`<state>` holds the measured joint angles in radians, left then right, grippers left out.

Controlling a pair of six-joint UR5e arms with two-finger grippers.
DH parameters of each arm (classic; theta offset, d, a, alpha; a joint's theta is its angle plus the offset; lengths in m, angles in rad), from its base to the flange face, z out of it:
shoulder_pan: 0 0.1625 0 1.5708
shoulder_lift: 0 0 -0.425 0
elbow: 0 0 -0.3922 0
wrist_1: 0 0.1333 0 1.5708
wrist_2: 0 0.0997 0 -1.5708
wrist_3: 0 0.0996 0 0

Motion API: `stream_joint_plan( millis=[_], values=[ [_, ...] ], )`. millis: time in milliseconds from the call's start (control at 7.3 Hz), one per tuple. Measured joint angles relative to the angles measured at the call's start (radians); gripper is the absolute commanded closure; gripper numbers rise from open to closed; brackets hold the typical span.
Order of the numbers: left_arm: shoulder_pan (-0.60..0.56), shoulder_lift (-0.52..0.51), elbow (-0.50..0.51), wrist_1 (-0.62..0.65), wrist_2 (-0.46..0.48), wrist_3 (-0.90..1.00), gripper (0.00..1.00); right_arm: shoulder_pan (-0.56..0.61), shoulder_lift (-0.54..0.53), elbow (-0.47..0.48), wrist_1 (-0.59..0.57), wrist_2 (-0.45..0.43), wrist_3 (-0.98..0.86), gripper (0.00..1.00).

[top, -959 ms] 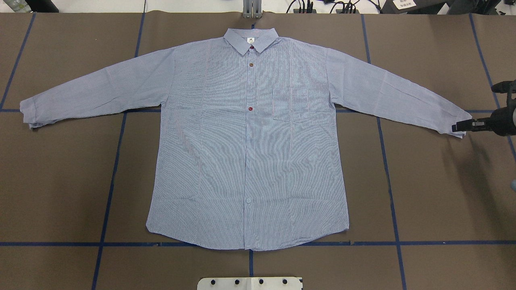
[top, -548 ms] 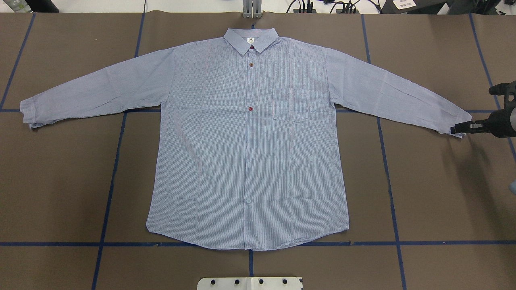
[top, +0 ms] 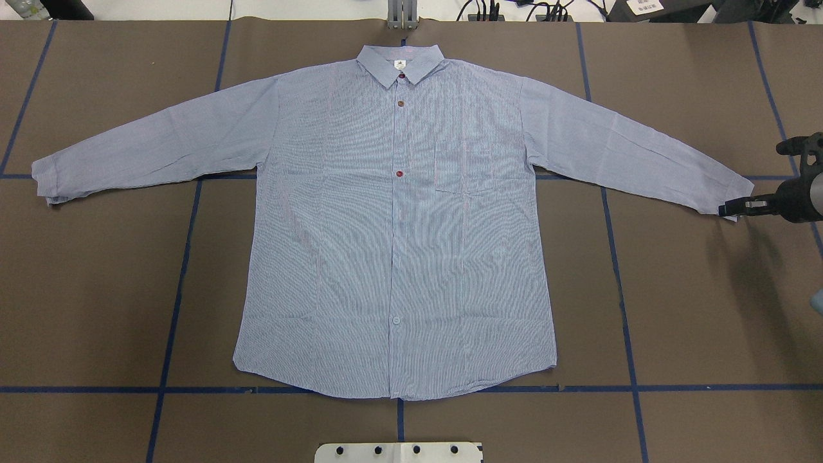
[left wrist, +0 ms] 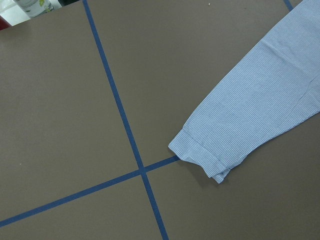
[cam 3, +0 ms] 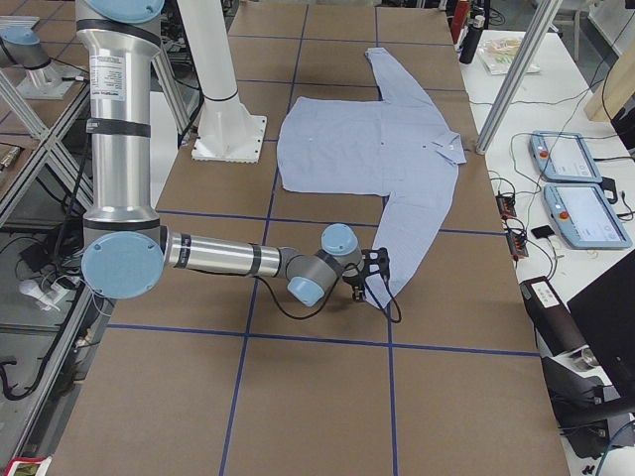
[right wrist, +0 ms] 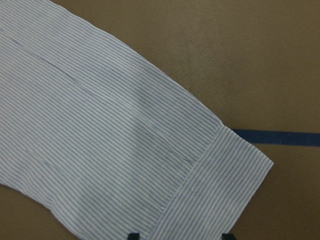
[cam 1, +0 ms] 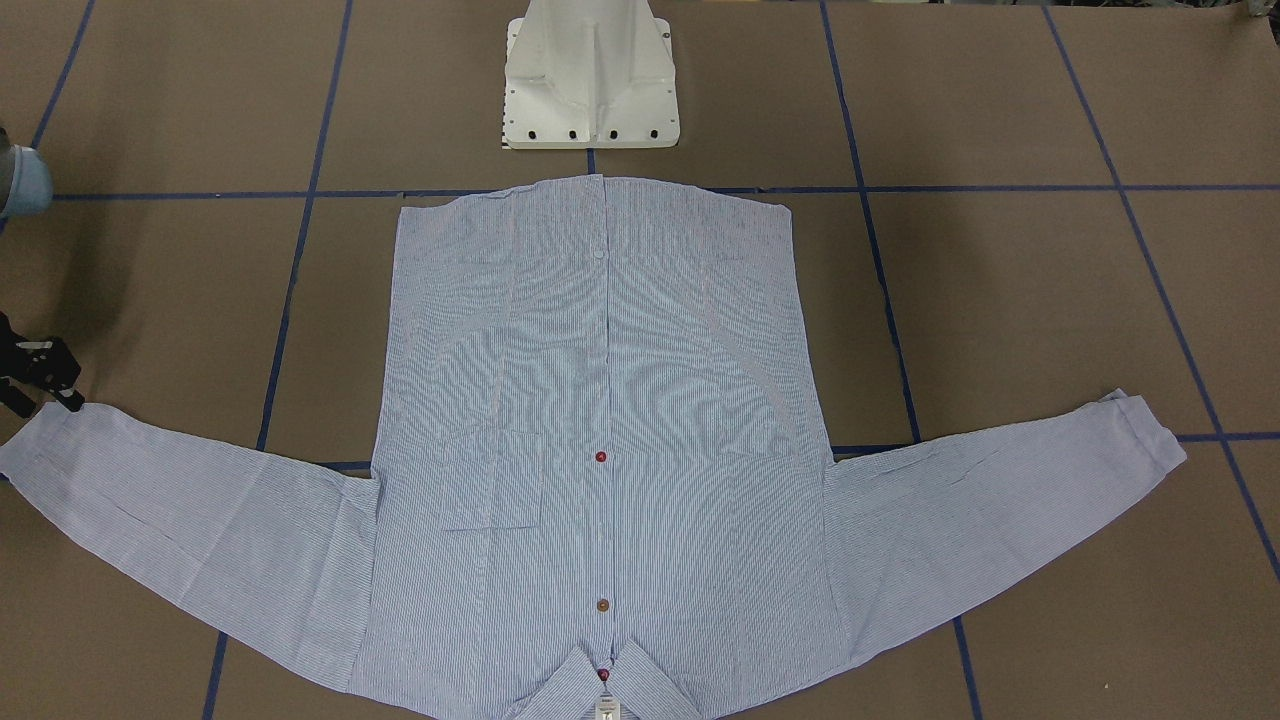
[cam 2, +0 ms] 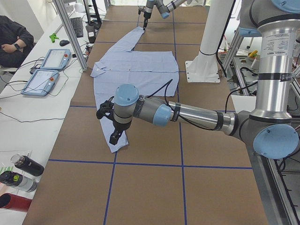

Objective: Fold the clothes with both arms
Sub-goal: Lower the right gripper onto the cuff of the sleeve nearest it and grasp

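Observation:
My gripper will reveal a hidden red button on the cuff's bottom side when it folds the sleeve (cam 1: 210, 522) over, as the cuff's plain striped side (cam 1: 36, 444) lies up.
The light blue-and-white striped shirt (top: 398, 225) lies flat and face up on the brown table, collar at the far side and both sleeves spread out. My right gripper (top: 730, 209) is low at the right cuff (right wrist: 220, 175). In the right wrist view its two fingertips (right wrist: 132, 235) stand well apart at the cuff's edge, open. My left gripper (cam 2: 114, 137) hangs high above the table. It shows only in the exterior left view, so I cannot tell whether it is open or shut.
Blue tape lines (top: 173, 308) grid the table. The white pedestal base (cam 1: 590, 80) stands at the near edge behind the shirt's hem. A side bench holds teach pendants (cam 2: 47, 70) and bottles (cam 2: 23, 178), with a seated person (cam 2: 14, 40) beside it.
My right gripper has crept slightly inward and down onto the right cuff's edge. The shirt has not moved.

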<state>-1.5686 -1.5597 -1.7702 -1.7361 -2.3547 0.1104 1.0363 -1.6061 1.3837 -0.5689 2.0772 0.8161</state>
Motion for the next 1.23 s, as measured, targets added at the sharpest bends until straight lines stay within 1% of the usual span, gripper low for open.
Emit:
stream_joint_plan(
  millis=[137,274,411,685,959,1096,1233],
  values=[
    [0.000,0.000,0.001,0.000,0.000,0.000,0.00,-0.001,0.000,0.000,0.000,0.000,0.000,0.71],
    [0.000,0.000,0.001,0.000,0.000,0.000,0.00,-0.001,-0.001,0.000,0.000,0.000,0.000,0.82],
    [0.001,0.000,0.001,0.000,0.000,0.000,0.00,-0.002,-0.002,0.000,0.000,0.000,0.000,1.00],
    [0.000,0.001,0.000,0.001,0.000,0.000,0.00,-0.001,-0.007,0.005,0.000,0.003,0.000,1.00],
    [-0.001,0.001,-0.002,0.001,0.000,0.000,0.00,0.000,-0.004,0.030,-0.014,0.013,0.000,1.00],
    [-0.001,0.001,-0.001,0.001,0.000,0.000,0.00,0.000,0.005,0.058,-0.047,0.014,0.000,1.00],
    [-0.001,0.001,-0.001,0.001,0.000,-0.001,0.00,0.000,0.025,0.115,-0.132,0.015,0.000,1.00]
  ],
)
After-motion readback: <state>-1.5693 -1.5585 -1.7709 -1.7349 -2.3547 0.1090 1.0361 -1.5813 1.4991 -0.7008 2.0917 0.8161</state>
